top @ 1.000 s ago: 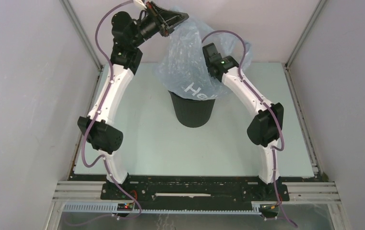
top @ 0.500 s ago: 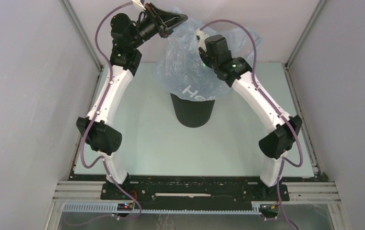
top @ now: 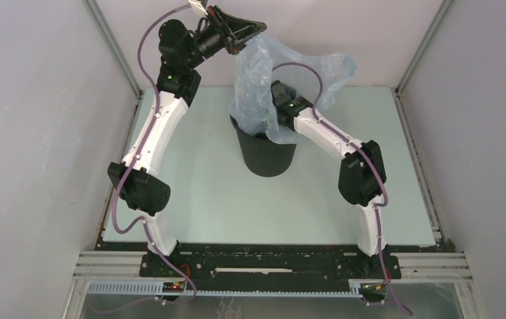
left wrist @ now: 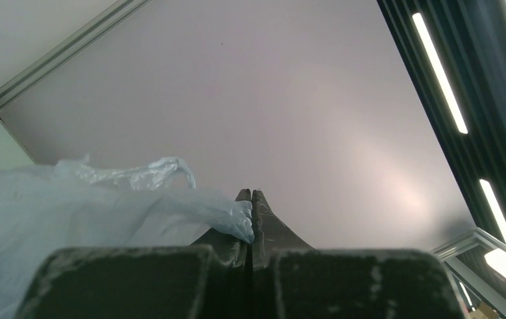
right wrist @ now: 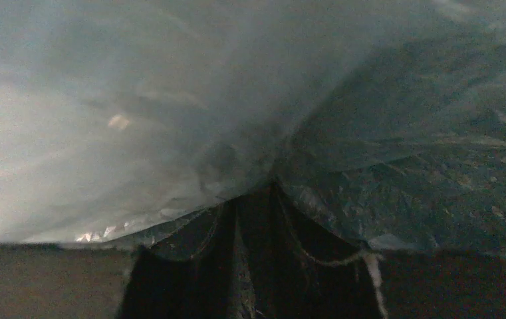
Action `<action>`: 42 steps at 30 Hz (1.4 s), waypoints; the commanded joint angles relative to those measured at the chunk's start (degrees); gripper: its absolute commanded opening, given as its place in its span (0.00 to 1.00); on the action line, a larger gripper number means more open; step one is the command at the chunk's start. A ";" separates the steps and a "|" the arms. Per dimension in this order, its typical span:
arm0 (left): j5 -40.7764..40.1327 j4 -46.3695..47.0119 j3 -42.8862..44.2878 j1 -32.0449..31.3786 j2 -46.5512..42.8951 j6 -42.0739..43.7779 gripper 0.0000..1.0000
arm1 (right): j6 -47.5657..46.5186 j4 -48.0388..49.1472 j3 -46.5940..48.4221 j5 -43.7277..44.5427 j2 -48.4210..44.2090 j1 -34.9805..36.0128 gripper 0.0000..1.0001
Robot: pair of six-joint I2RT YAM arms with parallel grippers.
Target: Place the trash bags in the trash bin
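The trash bag's top edge (top: 256,42) is stretched high above the bin by my left gripper, so I should bring it down toward the bin's rim (top: 235,123) while my right gripper moves away.
The black trash bin (top: 267,158) stands upright at mid-table. The pale blue trash bag (top: 255,70) hangs stretched from above, with its lower part inside the bin's mouth. My left gripper (top: 253,28) is high at the back, shut on the bag's top edge; the pinched film shows in the left wrist view (left wrist: 235,218) between the shut fingertips (left wrist: 251,197). My right gripper is buried in the bag over the bin's right rim in the top view. In the right wrist view its fingers (right wrist: 273,193) meet at the tips, pressed into the film (right wrist: 170,100) that covers them.
Grey enclosure walls with aluminium posts (top: 114,46) close in the left, right and back. The pale green table top (top: 197,193) lies around the bin. A black rail (top: 270,262) carries both arm bases at the near edge.
My right arm rose beside the bag, then dropped toward the bin, pushing the bag's lower part down into it. The bag is now narrower and its white lettering is hidden. The left gripper shifted slightly right.
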 commanded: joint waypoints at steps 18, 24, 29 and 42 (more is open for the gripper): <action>-2.31 -15.07 -19.52 11.75 -12.28 11.18 0.00 | -4.40 -16.77 14.32 -5.55 1.08 -0.93 0.47; -2.88 -19.16 -15.26 11.85 -11.83 13.89 0.01 | -4.74 -18.21 13.05 -9.18 -5.41 -1.28 0.59; -2.20 -18.95 -15.64 11.13 -12.39 15.41 0.00 | -4.89 -16.28 11.57 -8.49 -7.49 -1.02 0.64; -6.30 -30.58 -17.89 4.24 -17.45 27.74 0.00 | 10.04 -9.97 16.46 -6.57 -5.81 -3.12 0.70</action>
